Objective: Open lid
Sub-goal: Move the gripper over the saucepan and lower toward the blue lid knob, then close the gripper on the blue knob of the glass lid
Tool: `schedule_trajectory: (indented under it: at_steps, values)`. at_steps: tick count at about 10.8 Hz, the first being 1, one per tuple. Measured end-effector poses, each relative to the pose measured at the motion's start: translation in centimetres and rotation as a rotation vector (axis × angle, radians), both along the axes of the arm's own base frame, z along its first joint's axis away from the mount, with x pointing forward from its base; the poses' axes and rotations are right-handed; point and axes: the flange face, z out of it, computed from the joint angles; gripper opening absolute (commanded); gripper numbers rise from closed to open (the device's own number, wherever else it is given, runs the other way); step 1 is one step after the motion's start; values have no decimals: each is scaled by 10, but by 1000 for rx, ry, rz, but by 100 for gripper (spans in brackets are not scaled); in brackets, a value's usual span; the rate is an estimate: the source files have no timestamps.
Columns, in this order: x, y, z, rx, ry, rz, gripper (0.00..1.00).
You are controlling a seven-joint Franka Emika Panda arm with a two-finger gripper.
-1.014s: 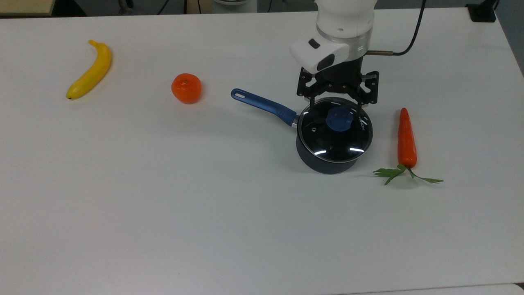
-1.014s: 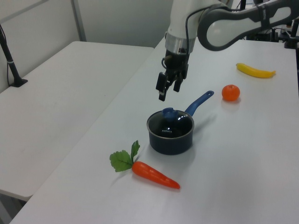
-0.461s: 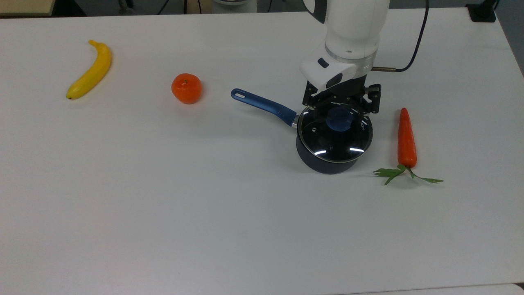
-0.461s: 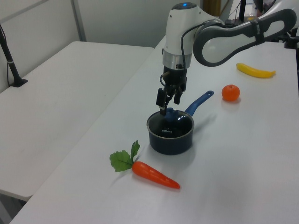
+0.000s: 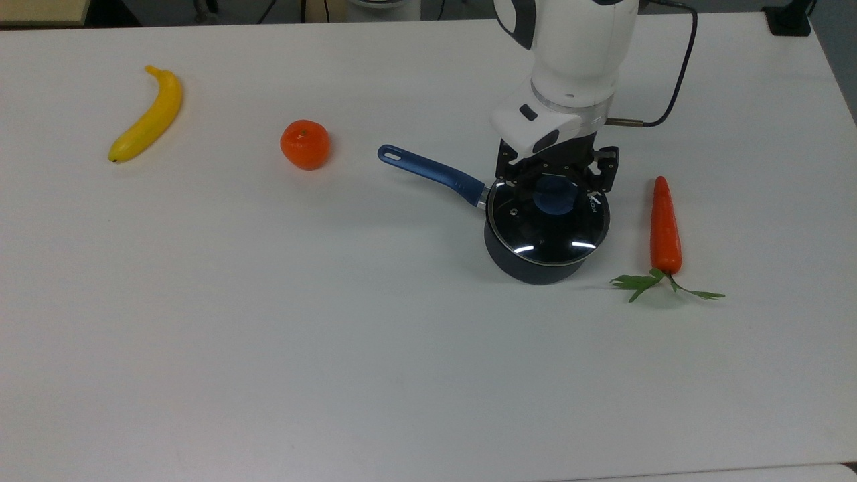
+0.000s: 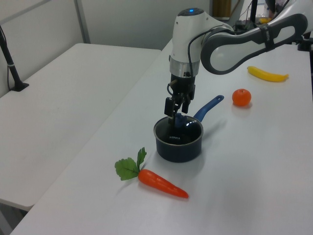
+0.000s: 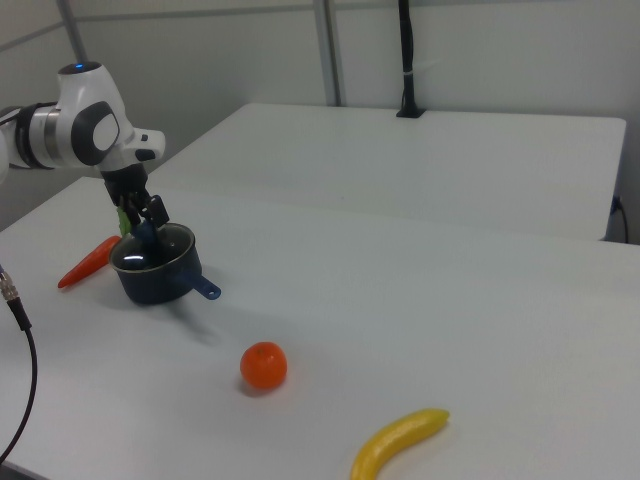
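I can see only plain dark through the clear glass lid [image 6: 189, 130], so the saucepan [image 6: 178, 151] should be empty when I lift the lid.
The lid [image 5: 546, 231] is clear glass with a metal rim and sits flat on the dark saucepan [image 5: 529, 268], whose blue handle [image 5: 432, 172] points to the top view's left. My gripper [image 5: 556, 189] has come straight down over the lid's blue knob [image 5: 556, 196]. It stands open, one finger on each side of the knob and a gap left at each side. In the left view the gripper [image 6: 174, 116] hangs at knob height above the lid [image 6: 180, 132]. The right view has the gripper [image 7: 141, 224] over the lid [image 7: 152, 250].
A carrot [image 5: 665, 227] with green leaves lies just to the top view's right of the saucepan. An orange [image 5: 304, 144] and a banana [image 5: 148, 115] lie farther to the top view's left. A black cable [image 5: 676, 73] trails from the wrist.
The gripper has come down and slightly forward, from above and behind the lid to level with the knob. Its fingers now flank the knob. Lid and saucepan have not moved.
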Motion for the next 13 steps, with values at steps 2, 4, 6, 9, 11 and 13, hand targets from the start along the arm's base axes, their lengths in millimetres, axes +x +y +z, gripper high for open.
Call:
schedule_trajectory:
  at_steps: [2,4,6,9,11,13]
  values:
    - [-4,8,-2,-7,0,15,64]
    - [-5,11,-2,-9,-1,20,52]
    - [-4,11,-1,-9,-2,20,49]
    - [-3,9,1,-8,-8,17,46]
    - [0,5,17,0,-33,9,46]
    - [3,-10,49,19,-75,-13,46]
